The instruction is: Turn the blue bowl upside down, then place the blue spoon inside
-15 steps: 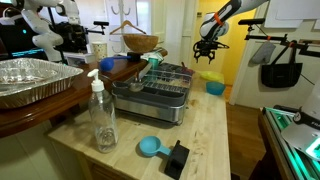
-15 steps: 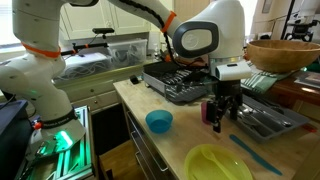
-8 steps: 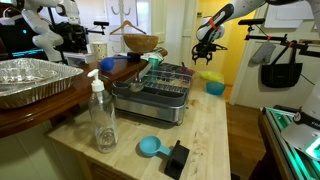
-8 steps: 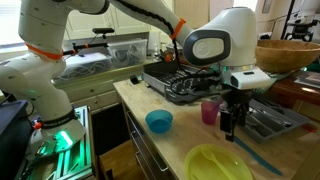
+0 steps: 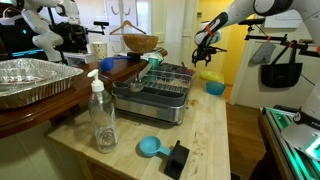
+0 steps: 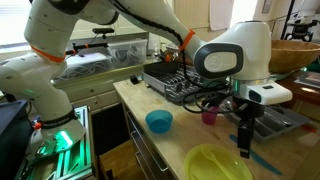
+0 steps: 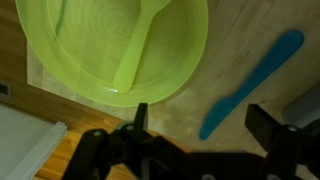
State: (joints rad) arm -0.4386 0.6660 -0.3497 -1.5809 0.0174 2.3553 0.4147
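My gripper should keep going down and close there, as the blue knife's lower end (image 7: 213, 120) is clear of the yellow-green dish (image 7: 115, 40) and between my open fingers.
The small light-blue bowl (image 6: 158, 121) stands on the wooden counter, its opening upward; in an exterior view the blue bowl (image 5: 150, 146) is near the counter's front. The blue knife (image 7: 250, 80) lies flat on the counter beside a yellow-green dish (image 7: 110, 45); an exterior view shows the knife (image 6: 264, 159) next to that dish (image 6: 218, 163). My gripper (image 7: 200, 125) hangs open above the knife's lower end, holding nothing. It shows in both exterior views (image 6: 245, 142) (image 5: 205, 52), well away from the bowl.
A green spoon (image 7: 140, 45) lies in the yellow-green dish. A pink cup (image 6: 210, 116), a dish rack (image 6: 180, 85) and a brown wooden bowl (image 6: 295, 52) stand behind. A clear bottle (image 5: 103, 115) and a black block (image 5: 177, 158) share the counter; a foil tray is on the raised wooden ledge.
The gripper has moved from beside the pink cup toward the yellow-green dish and now hangs over the blue knife. It stayed open. Bowl and knife have not moved.
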